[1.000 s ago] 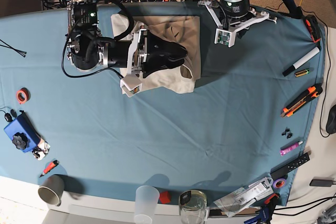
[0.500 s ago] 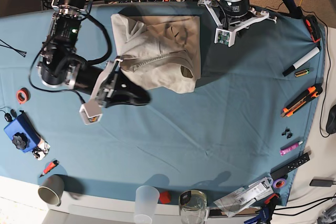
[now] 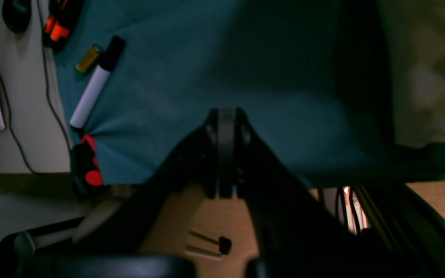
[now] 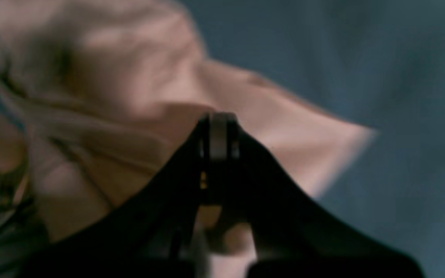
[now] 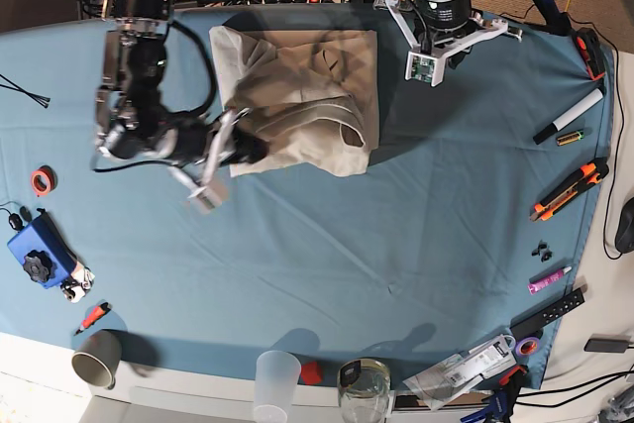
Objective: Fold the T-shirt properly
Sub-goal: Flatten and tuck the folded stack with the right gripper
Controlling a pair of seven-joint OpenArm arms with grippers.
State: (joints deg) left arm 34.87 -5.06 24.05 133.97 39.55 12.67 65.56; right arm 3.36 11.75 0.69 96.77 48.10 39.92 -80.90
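Note:
Next, my right gripper comes back across to the T-shirt's raised fold (image 5: 345, 124) and lays it flat, since the T-shirt's top layer (image 5: 291, 84) is bunched over the layer below.
The beige T-shirt (image 5: 307, 96) lies folded into a rough rectangle at the back middle of the teal tablecloth (image 5: 376, 245). My right gripper (image 5: 254, 151) is at the shirt's lower left edge. In the blurred right wrist view its jaws (image 4: 218, 117) are shut, hovering over the wrinkled T-shirt (image 4: 129, 77), and no cloth shows between them. My left arm (image 5: 441, 12) hangs over the table's back edge, right of the shirt. The left gripper (image 3: 225, 114) is shut and empty above bare cloth, with the T-shirt (image 3: 427, 69) off to the side.
A white marker (image 5: 570, 116) and an orange utility knife (image 5: 570, 190) lie along the right edge. A blue box (image 5: 40, 255) and red tape ring (image 5: 42, 181) sit at the left. A paper cup (image 5: 96, 357), plastic cup (image 5: 275, 378) and glass jar (image 5: 364, 388) line the front edge.
The right gripper left the top of the shirt, swung left over bare cloth, then came back lower, now shut, to the shirt's lower left edge. The left arm has not moved.

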